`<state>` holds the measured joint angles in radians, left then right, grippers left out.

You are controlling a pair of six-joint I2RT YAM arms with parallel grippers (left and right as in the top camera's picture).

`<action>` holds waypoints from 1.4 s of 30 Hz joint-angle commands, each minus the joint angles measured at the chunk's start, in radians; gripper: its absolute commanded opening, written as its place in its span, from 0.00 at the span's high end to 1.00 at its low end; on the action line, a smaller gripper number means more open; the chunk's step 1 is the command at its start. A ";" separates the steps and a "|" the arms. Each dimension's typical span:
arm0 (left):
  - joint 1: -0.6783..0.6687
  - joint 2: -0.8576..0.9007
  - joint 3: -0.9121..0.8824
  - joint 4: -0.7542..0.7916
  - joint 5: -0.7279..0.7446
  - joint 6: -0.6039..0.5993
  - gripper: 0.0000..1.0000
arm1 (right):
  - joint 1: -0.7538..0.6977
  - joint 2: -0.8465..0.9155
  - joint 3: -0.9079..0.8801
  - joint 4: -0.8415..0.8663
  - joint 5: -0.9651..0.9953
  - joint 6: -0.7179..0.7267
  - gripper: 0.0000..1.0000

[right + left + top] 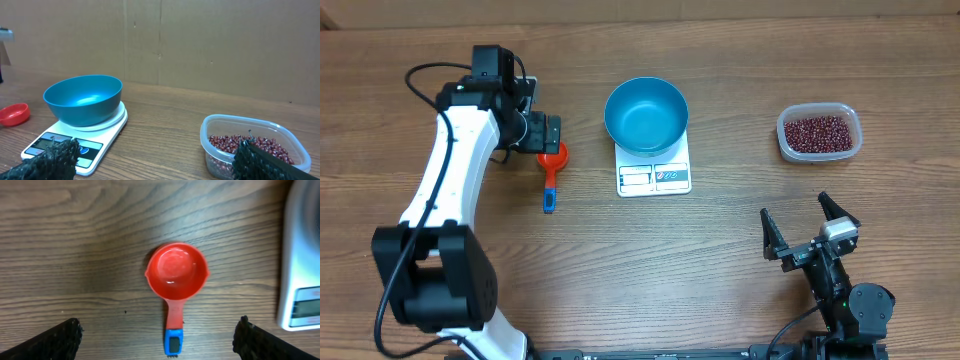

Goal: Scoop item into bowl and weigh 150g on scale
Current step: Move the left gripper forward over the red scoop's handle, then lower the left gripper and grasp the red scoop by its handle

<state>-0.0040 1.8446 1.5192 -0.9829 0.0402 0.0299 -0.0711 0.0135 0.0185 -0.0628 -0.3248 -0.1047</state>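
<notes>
The red scoop's cup [177, 269] faces up and is clear of the white scale. My left gripper goes on down until its fingers are on both sides of the cup's rim [150, 274] before it closes.
The light-blue bowl [646, 115] [82, 100] stands empty on the white scale [654, 176] [107, 127] at the table's middle. Dark red-brown beans [816, 131] [235, 142] lie in a clear tub. A red scoop [552, 160] [176, 272] with a blue handle end lies left of the scale, empty. My left gripper [542, 132] [159, 324] hovers over the scoop, open, its fingers wide on either side of the handle and not touching it. My right gripper [802, 225] [157, 150] is open near the front right, holding nothing, facing the scale and tub.
The clear plastic tub [820, 133] [250, 125] sits at the back right. The scale's edge [300, 280] shows at the right of the left wrist view. A cardboard wall [200, 40] backs the table. Bare wood lies between the scale and the tub.
</notes>
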 commanded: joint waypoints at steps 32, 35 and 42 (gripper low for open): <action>0.005 0.310 0.028 0.101 -0.073 0.008 0.00 | 0.006 -0.011 -0.011 0.005 0.010 0.003 0.00; 0.005 0.310 0.028 0.101 -0.074 0.008 0.00 | 0.006 -0.011 -0.011 0.005 0.010 0.002 0.00; 0.005 0.310 0.028 0.101 -0.073 0.008 0.00 | 0.006 -0.011 -0.011 0.005 0.010 0.002 0.00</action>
<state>-0.0040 2.1288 1.5307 -0.8860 -0.0227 0.0296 -0.0711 0.0135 0.0185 -0.0635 -0.3244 -0.1047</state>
